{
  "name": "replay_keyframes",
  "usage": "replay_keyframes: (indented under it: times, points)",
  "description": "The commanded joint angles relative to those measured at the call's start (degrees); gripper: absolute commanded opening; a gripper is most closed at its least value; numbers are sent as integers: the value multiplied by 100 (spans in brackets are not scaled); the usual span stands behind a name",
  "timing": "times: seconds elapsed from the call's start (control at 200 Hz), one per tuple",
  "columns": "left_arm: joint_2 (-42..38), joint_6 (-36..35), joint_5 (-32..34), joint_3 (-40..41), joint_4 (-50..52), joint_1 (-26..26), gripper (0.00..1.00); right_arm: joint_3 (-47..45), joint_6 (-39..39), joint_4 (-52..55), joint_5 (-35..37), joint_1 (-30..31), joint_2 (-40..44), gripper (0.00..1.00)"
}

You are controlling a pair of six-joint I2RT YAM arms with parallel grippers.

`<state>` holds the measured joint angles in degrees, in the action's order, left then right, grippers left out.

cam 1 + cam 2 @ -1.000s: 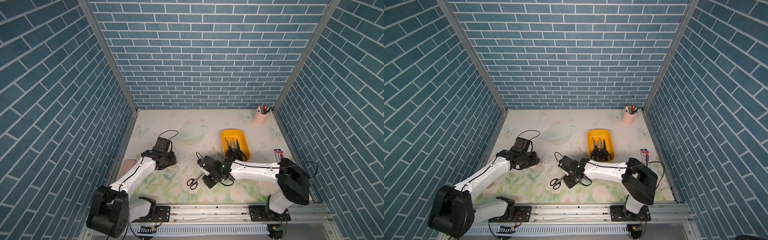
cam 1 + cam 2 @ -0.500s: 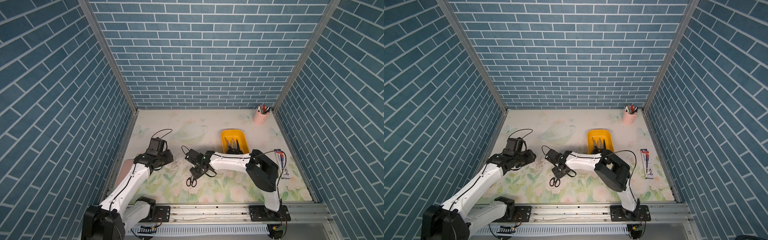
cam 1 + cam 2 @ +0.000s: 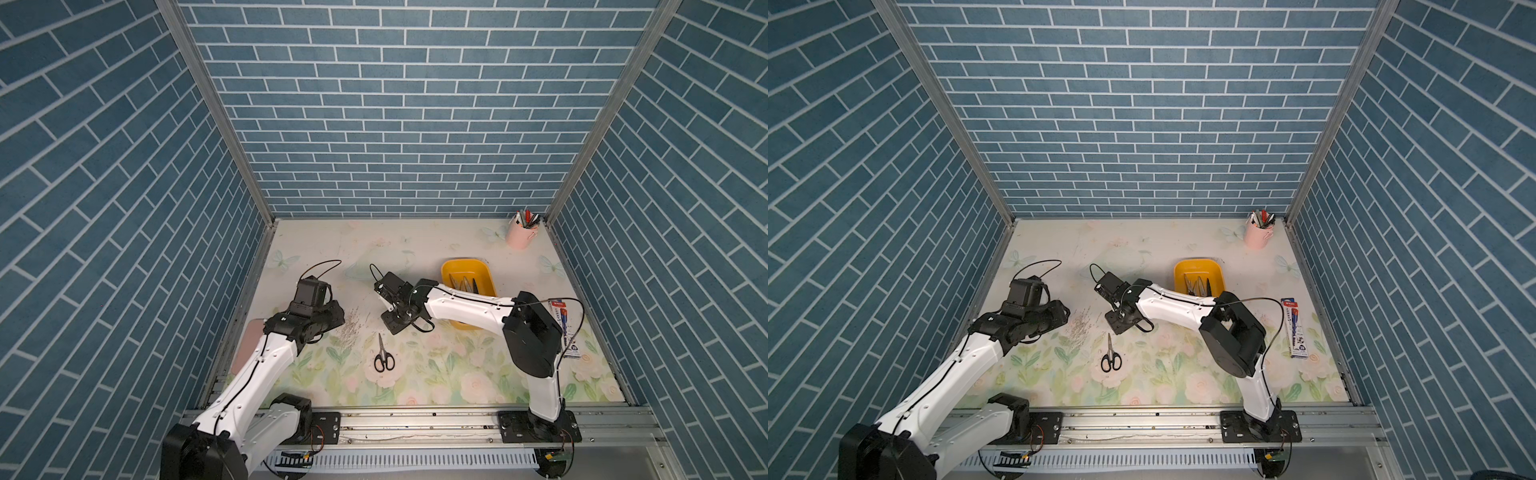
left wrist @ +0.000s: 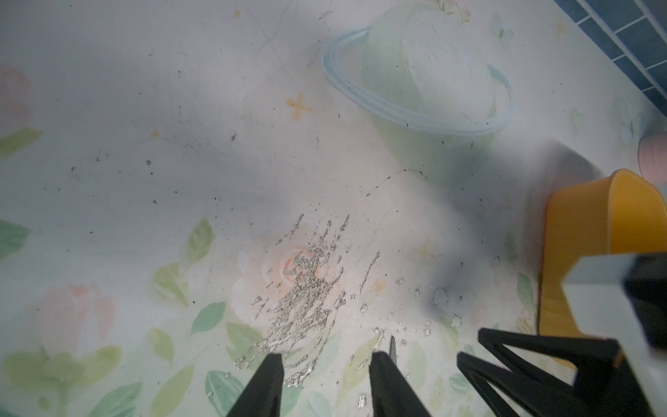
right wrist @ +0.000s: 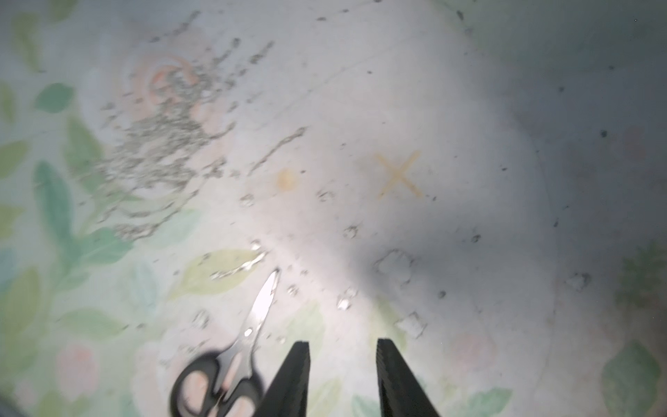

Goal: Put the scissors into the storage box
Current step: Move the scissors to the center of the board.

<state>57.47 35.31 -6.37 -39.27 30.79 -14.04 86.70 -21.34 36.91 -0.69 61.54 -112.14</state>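
Note:
My right gripper should move over the handles and close (image 3: 384, 357) where the scissors' loops meet, because it hovers past the blade tips (image 3: 380, 335) with the scissors outside its fingers.
One pair of scissors (image 3: 383, 356) (image 3: 1111, 353) with black loop handles lies flat on the floral mat, blades pointing toward the back wall. My right gripper (image 3: 394, 325) (image 5: 341, 344) hovers just behind the blade tips, open and empty; in the right wrist view the scissors (image 5: 234, 353) lie beside one finger. My left gripper (image 3: 337, 321) (image 4: 326, 357) is open over a scuffed patch of mat, nothing between its fingers. The yellow storage box (image 3: 449, 272) (image 3: 1183, 270) (image 4: 595, 231) stands behind the right arm with several scissors (image 3: 467, 284) inside.
A pink pen cup (image 3: 519, 237) stands at the back right corner. A boxed pen pack (image 3: 565, 328) lies by the right wall. A flat pink case (image 3: 249, 345) lies at the left edge under the left arm. The right forearm crosses the box's near end.
Both grippers have opened wider. The right gripper has swung left and back, off the scissors, which turned from slanting to blades pointing at the back wall. The left arm has risen, its gripper staying near the scuffed patch.

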Motion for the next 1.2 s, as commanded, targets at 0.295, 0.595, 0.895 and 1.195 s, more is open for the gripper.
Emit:
replay_keyframes:
  times: [0.295,0.595,0.895,1.195]
  points:
    - [-468,12,65,310,-167,560,51,744,-1256,1130,-254,686,-717,49]
    - [-344,-68,-101,328,-220,569,52,696,-1369,1245,-248,735,-993,47]
    - [-324,-83,-131,325,-223,569,52,820,-1467,1368,-300,896,-1274,44]
    - [-327,-105,-153,340,-248,569,52,690,-1399,1326,154,770,-1538,40]
